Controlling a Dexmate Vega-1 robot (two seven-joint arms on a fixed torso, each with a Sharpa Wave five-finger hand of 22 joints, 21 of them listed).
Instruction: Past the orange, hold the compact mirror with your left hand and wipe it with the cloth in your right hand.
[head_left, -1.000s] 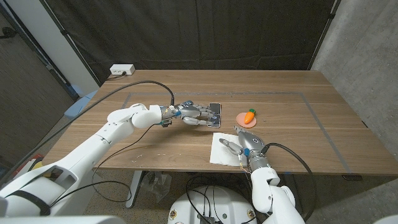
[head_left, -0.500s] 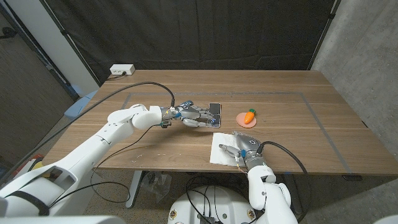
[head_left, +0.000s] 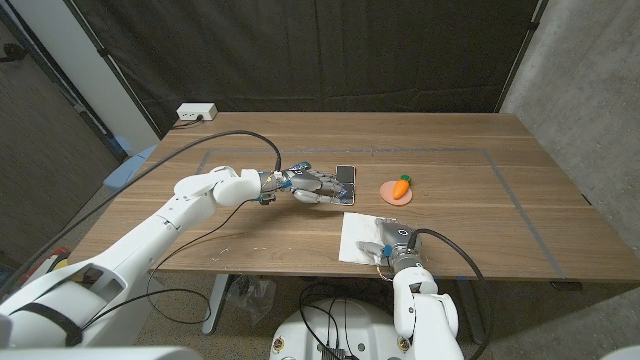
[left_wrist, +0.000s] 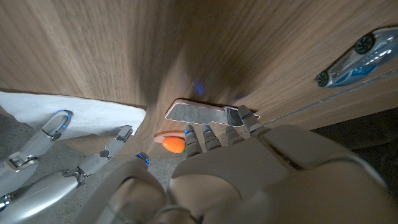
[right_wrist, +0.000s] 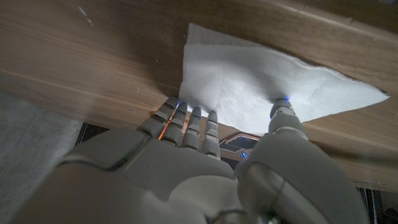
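My gripper will find that the compact mirror (head_left: 346, 187) stays open and flat when I hold its edge and wipe it, because the mirror's panels lie flat in line across the seam (left_wrist: 226, 115).
The compact mirror (head_left: 345, 184), a flat pink-rimmed rectangle, lies on the table to the left of the orange carrot-shaped piece (head_left: 400, 185) on its pink disc. My left hand (head_left: 314, 183) reaches to the mirror's left edge. In the left wrist view its fingertips (left_wrist: 211, 132) touch the edge of the mirror (left_wrist: 198, 112), with the thumb spread apart from it. The white cloth (head_left: 360, 238) lies flat near the table's front edge. My right hand (head_left: 397, 244) sits at the cloth's right side, with fingertips (right_wrist: 194, 116) and thumb resting on the cloth (right_wrist: 261, 78), which is not lifted.
A white power strip (head_left: 196, 112) sits at the table's (head_left: 500, 200) far left corner. A black cable (head_left: 235, 135) arcs over the left arm. A thin taped line frames the work area. Bare wood spreads to the right of the orange piece.
My right hand has lowered onto the cloth's right part. The left hand and the mirror have stayed put.
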